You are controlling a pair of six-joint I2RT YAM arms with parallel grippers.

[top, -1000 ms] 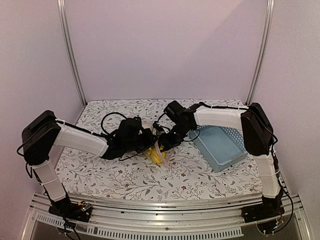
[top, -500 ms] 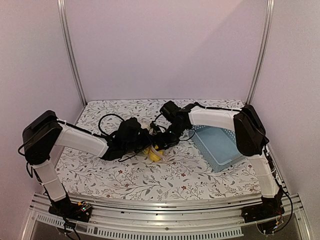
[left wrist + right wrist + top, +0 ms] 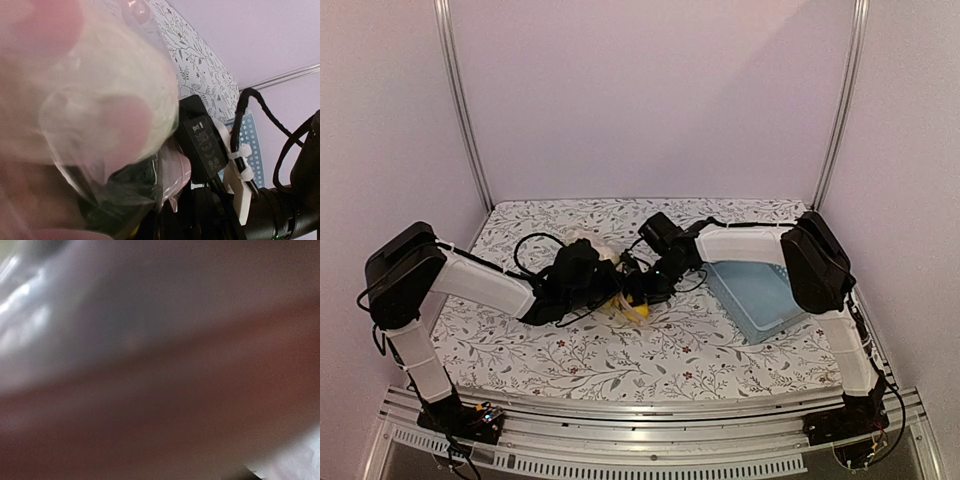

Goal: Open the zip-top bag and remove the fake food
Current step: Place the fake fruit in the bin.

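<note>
I should pull the bag back off the yellow piece with my left gripper, because the bag's pink zip edge lies across that piece by my right gripper.
The zip-top bag [image 3: 618, 296] is bunched between my two grippers at the table's middle. Fake food shows through it: a yellow piece [image 3: 636, 309] low down and a pale, pink-tinged piece [image 3: 586, 240] at the back. My left gripper [image 3: 602, 284] is shut on the bag's left side. In the left wrist view the bag [image 3: 95, 100] presses against the lens and hides my fingers. My right gripper [image 3: 642, 288] reaches into the bag's mouth [image 3: 176, 170] from the right for the yellow piece. Its black body [image 3: 200, 142] shows in the left wrist view. The right wrist view is all blurred plastic.
The light-blue slotted basket [image 3: 760, 290] stands right of the bag, under the right forearm, and also shows in the left wrist view [image 3: 252, 142]. Black cables loop off both wrists. The flowered table cloth [image 3: 620, 350] runs to metal rails at the back corners.
My right gripper has moved left toward the left gripper, bunching the bag tighter between them. The left gripper has shifted slightly. A pale piece of fake food in the bag now shows behind the left wrist.
</note>
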